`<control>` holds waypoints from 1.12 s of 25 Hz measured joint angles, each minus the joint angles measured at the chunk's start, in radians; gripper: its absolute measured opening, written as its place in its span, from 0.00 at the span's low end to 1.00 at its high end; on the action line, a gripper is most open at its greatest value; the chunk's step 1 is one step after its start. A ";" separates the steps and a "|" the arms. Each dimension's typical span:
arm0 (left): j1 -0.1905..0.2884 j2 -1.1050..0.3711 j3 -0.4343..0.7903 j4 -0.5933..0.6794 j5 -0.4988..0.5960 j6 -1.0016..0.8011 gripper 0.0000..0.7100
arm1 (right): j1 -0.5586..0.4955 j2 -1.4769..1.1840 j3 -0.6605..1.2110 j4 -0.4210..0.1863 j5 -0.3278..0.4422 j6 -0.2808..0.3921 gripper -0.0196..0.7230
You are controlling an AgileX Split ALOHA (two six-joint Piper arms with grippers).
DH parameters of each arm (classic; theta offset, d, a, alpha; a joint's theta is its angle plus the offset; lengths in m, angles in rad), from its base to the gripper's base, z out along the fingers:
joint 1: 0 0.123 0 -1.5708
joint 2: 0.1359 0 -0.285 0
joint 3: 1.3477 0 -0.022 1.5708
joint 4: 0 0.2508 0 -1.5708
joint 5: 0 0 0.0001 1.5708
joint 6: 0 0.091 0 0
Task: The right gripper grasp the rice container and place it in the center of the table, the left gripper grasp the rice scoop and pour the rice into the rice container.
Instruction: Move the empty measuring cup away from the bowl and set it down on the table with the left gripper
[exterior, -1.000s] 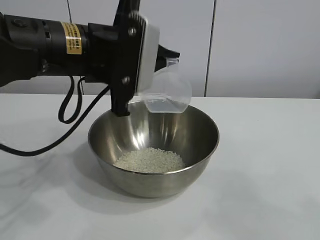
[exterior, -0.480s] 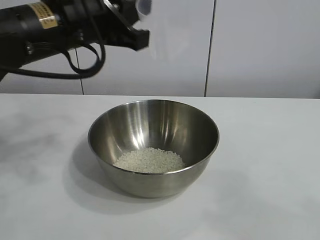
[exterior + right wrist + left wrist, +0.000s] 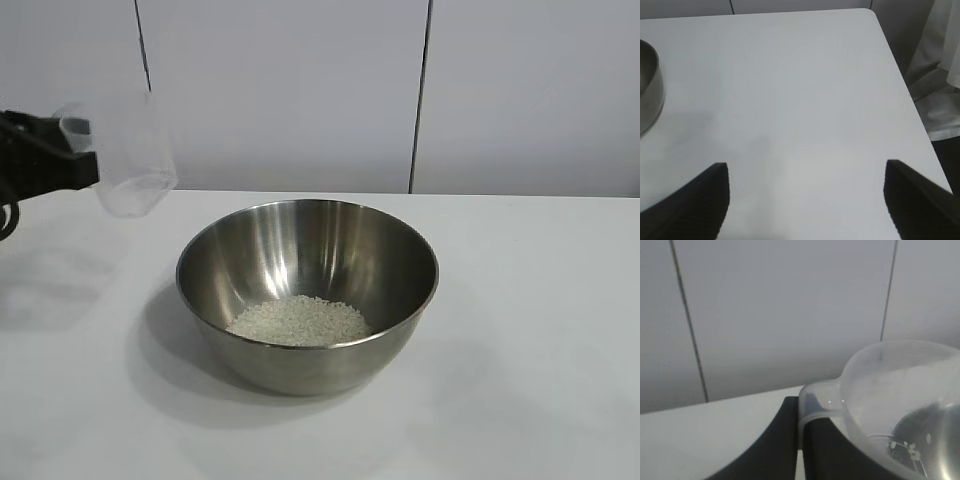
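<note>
I keep lowering the rice scoop, clear of the bowl over open table, until its base meets the table, then release it with my left gripper.
The rice container, a large shiny steel bowl, stands in the middle of the white table with a loose pile of white rice in its bottom. My left gripper is at the far left, above the table and away from the bowl. It is shut on the tab handle of the clear rice scoop. In the left wrist view the fingers pinch the scoop's tab, and the scoop holds only a few stray grains. My right gripper is open and empty over bare table to the bowl's right.
The table's right edge and far corner show in the right wrist view, with white cloth beyond them. The bowl's rim shows at that view's edge. A white panelled wall stands behind the table.
My left gripper has lifted the scoop off the bowl and carried it away to the left, turning it back upright. The bowl and rice have not moved.
</note>
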 joint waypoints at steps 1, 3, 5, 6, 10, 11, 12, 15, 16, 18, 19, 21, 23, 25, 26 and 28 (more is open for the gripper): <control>0.000 0.024 -0.003 0.000 0.000 0.000 0.01 | 0.000 0.000 0.000 0.000 0.000 0.000 0.80; 0.000 0.057 -0.016 0.001 0.001 0.000 0.01 | 0.000 0.000 0.000 0.000 0.000 0.000 0.80; 0.000 0.074 -0.031 0.002 0.001 0.001 0.01 | 0.000 0.000 0.000 0.000 0.000 0.000 0.80; 0.000 0.082 -0.040 0.008 -0.001 0.001 0.01 | 0.000 0.000 0.000 0.000 0.000 0.000 0.80; 0.000 0.122 -0.066 0.021 -0.002 0.001 0.01 | 0.000 0.000 0.000 0.000 0.000 0.000 0.80; 0.000 0.131 -0.070 0.021 -0.003 0.001 0.01 | 0.000 0.000 0.000 0.000 0.000 0.000 0.80; 0.000 0.140 -0.072 0.021 -0.003 0.001 0.01 | 0.000 0.000 0.000 0.000 0.000 0.000 0.80; 0.000 0.165 -0.075 0.021 -0.005 0.001 0.01 | 0.000 0.000 0.000 0.000 0.000 0.000 0.80; 0.000 0.174 -0.075 0.021 -0.005 0.001 0.01 | 0.000 0.000 0.000 0.000 0.000 0.000 0.80; 0.000 0.188 -0.075 0.021 -0.004 0.001 0.01 | 0.000 0.000 0.000 0.000 0.000 0.000 0.80; 0.000 0.188 -0.075 0.021 -0.004 0.001 0.01 | 0.000 0.000 0.000 0.000 0.000 0.000 0.80; 0.000 0.188 -0.075 0.021 -0.005 0.001 0.01 | 0.000 0.000 0.000 0.000 0.000 0.000 0.80; 0.000 0.188 -0.075 0.021 -0.005 0.001 0.06 | 0.000 0.000 0.000 -0.001 0.000 0.000 0.80; 0.000 0.188 -0.075 0.021 -0.005 0.001 0.16 | 0.000 0.000 0.000 -0.001 0.000 0.000 0.80; 0.000 0.188 -0.075 0.021 -0.005 0.001 0.24 | 0.000 0.000 0.000 -0.001 0.000 0.000 0.80; 0.000 0.188 -0.075 0.021 -0.006 0.001 0.40 | 0.000 0.000 0.000 -0.001 0.000 0.000 0.80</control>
